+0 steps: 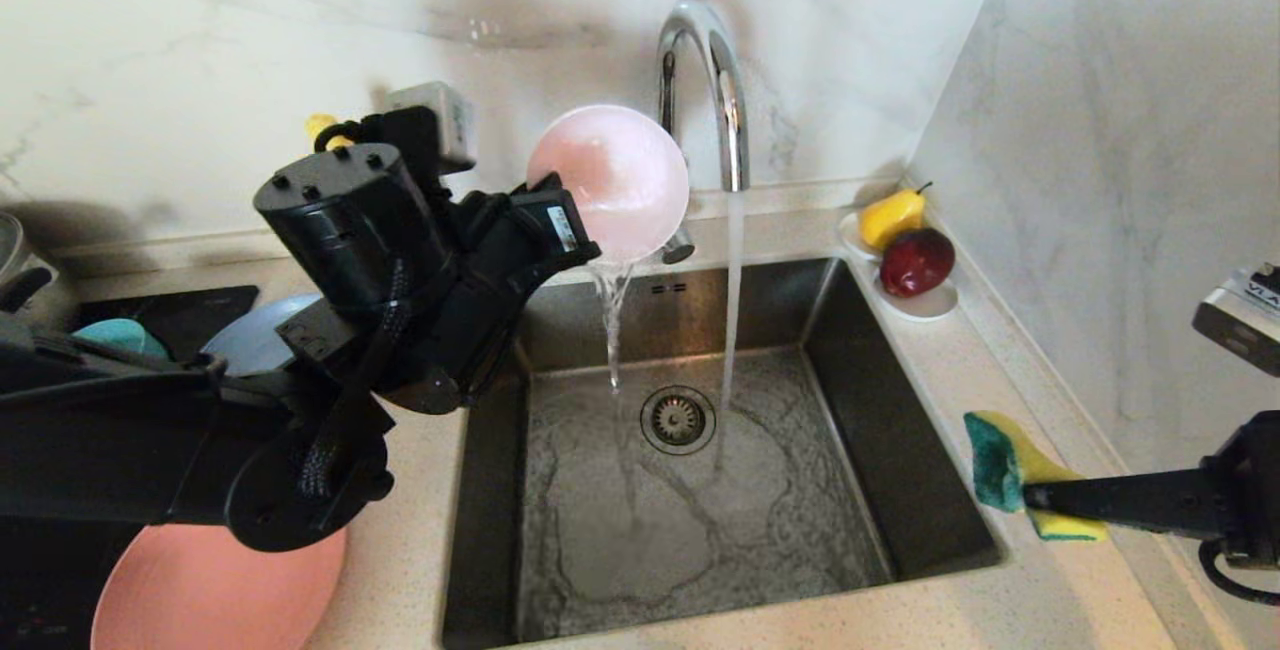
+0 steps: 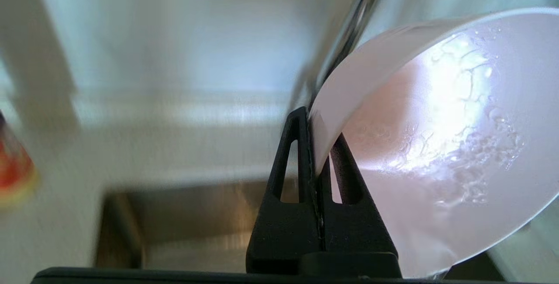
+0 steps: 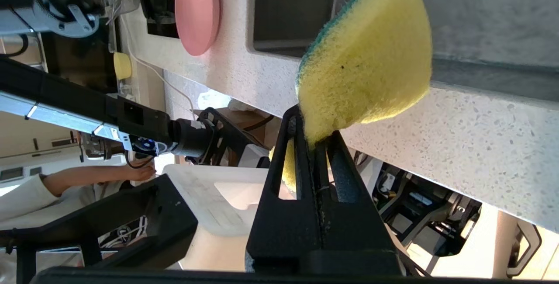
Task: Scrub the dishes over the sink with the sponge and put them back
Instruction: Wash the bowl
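The pale pink-white bowl (image 1: 618, 182) is hanging tilted by the tap, a long way from the sponge. My left gripper should therefore bring it down over the basin (image 1: 654, 446) before my right gripper scrubs.
My left gripper (image 1: 572, 235) (image 2: 316, 123) is shut on the rim of the pale pink-white bowl (image 1: 612, 180) (image 2: 441, 144). It holds the bowl tipped on its side over the back of the sink (image 1: 905, 450), and water spills from the bowl into the basin. My right gripper (image 1: 1032, 500) (image 3: 312, 129) is shut on the yellow and green sponge (image 1: 1003, 470) (image 3: 371, 57), above the counter at the sink's right edge. The teal bowl (image 1: 122, 335), the grey-blue plate (image 1: 252, 335) and the salmon-pink plate (image 1: 205, 590) (image 3: 196, 11) lie on the counter to the left, partly behind my left arm.
The chrome tap (image 1: 715, 80) runs a stream into the basin beside the drain (image 1: 678, 418). A white saucer (image 1: 935, 305) with a yellow pear and a red apple sits at the back right corner. A marble wall stands close on the right.
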`<state>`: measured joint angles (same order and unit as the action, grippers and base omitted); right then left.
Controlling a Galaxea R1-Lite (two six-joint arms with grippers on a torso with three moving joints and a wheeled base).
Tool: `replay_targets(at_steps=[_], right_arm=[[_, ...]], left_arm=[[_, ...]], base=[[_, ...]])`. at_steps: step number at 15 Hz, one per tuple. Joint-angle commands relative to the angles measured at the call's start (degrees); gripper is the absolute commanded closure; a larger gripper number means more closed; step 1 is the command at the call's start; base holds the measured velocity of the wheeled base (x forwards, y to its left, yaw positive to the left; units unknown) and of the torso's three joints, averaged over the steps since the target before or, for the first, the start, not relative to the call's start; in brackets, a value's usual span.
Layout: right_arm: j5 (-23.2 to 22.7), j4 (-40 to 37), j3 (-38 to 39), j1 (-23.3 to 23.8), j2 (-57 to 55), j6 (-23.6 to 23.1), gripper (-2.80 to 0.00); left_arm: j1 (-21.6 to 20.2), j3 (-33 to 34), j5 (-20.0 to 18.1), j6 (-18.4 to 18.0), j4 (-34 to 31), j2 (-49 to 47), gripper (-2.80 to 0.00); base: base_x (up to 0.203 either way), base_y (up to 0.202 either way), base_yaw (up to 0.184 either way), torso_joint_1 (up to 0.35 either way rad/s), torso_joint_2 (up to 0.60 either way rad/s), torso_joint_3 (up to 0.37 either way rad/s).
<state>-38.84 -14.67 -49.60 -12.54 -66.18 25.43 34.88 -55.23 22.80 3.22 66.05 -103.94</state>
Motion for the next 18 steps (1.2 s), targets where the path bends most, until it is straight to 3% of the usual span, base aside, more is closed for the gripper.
replay_targets(at_steps=[1,4,8,12,13,15,18], right_arm=[[-0.3,-0.1,0.1,0.0,-0.5,0.1,0.0],[-0.3,0.0,0.5,0.0,-0.8,0.1,0.0],[-0.3,0.0,0.4,0.0,-1.5,0.1,0.0],[-0.4,0.0,0.1,0.0,-0.6,0.1,0.0],[-0.4,-0.1,-0.3,-0.1,-0.3,0.1,0.0],[-0.8,-0.5,-1.2,-0.5,0.9,0.2,0.0],[-0.9,-0.7,-2.6,-2.9,2.8,0.6,0.0]], left_arm=[[0.0,1.5,-0.6,-2.1,4.9,0.0,0.0],[0.0,3.4,-2.2,-3.9,10.7,0.0,0.0],[0.0,4.5,-3.5,-8.8,16.8,0.1,0.0],[0.0,5.8,-3.6,-8.5,15.5,0.0,0.0],[0.0,6.2,-3.3,-8.4,12.1,0.2,0.0],[0.0,7.5,-3.2,-6.3,-0.8,1.5,0.0],[0.0,5.7,-4.0,2.6,-28.5,5.9,0.0]], base=[[0.0,0.0,0.0,0.0,0.0,0.0],[0.0,0.0,0.0,0.0,0.0,0.0],[0.0,0.0,0.0,0.0,0.0,0.0],[0.0,0.0,0.0,0.0,0.0,0.0],[0.0,0.0,0.0,0.0,0.0,0.0],[0.0,0.0,0.0,0.0,0.0,0.0],[0.0,0.0,0.0,0.0,0.0,0.0]])
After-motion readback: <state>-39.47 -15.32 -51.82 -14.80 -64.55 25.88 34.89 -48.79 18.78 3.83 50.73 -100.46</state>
